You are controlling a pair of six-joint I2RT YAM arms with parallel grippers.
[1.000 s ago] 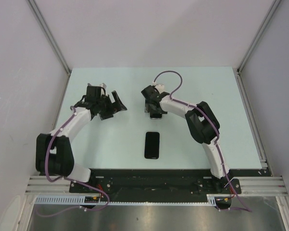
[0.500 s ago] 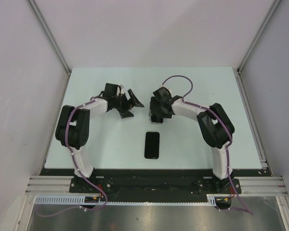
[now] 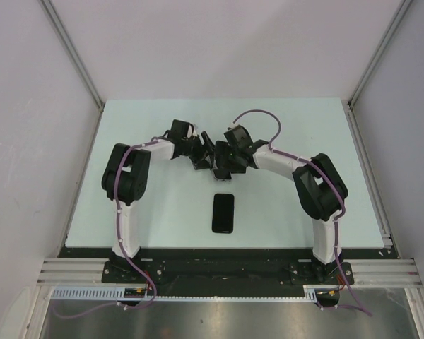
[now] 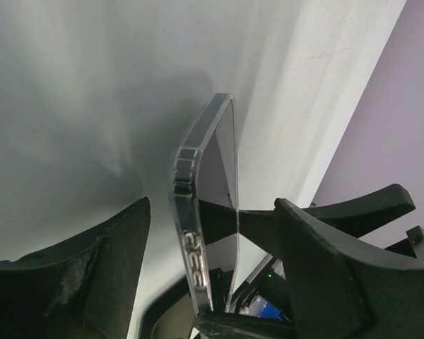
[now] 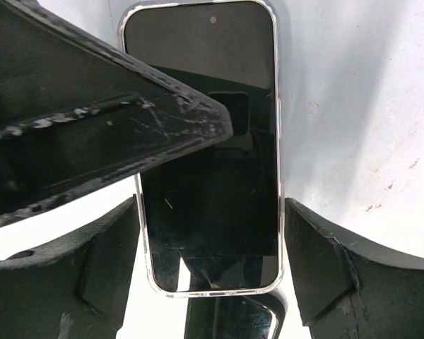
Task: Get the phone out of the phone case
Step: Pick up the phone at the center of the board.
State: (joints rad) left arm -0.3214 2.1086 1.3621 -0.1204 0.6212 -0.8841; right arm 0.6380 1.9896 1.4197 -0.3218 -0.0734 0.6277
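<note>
The robot's right gripper is squeezing the phone case across its long edges, so the left gripper should hold the case's flat sides while the right gripper pinches the case's bottom corner.
My right gripper is shut on the phone case, a clear-rimmed case with a dark glossy phone face in it. It holds the case by its long edges above the table's middle. My left gripper is open, with one finger on each side of the case's edge and a gap at each. One left finger crosses the case's upper left in the right wrist view. In the top view the case is mostly hidden by both grippers.
A second black phone-shaped slab lies flat on the pale table, just nearer to me than the grippers. White walls and metal posts enclose the table on three sides.
My left arm has swung right from the table's left part, and its open jaws now straddle the case. My right gripper shifted slightly right, still holding the case.
</note>
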